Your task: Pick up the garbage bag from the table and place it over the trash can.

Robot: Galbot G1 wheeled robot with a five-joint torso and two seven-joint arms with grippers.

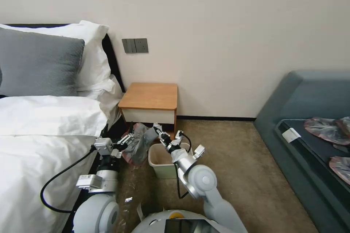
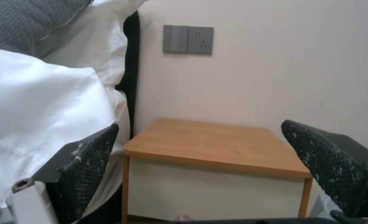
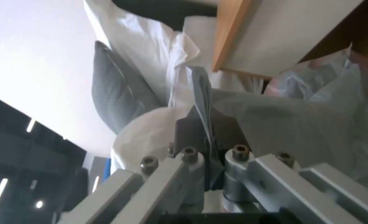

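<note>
I expect the trash can to come along with the garbage bag when I pinch both and lift, because the trash can stands free and has a thin rim.
The garbage bag, crinkly grey plastic with a pinkish rim, hangs in front of the table, just left of the trash can and above the carpet. My right gripper is over the can's far-left corner. In the right wrist view the right gripper is shut on a fold of the bag, with the table's white front behind. My left gripper sits at the bag's left side. In the left wrist view the left gripper is open with nothing between its fingers, facing the bare table top.
A bed with white linen and a grey pillow borders the left. A dark blue sofa with several similar bags stands at the right. Wall switches are above the table. Plastic scraps lie on the carpet.
</note>
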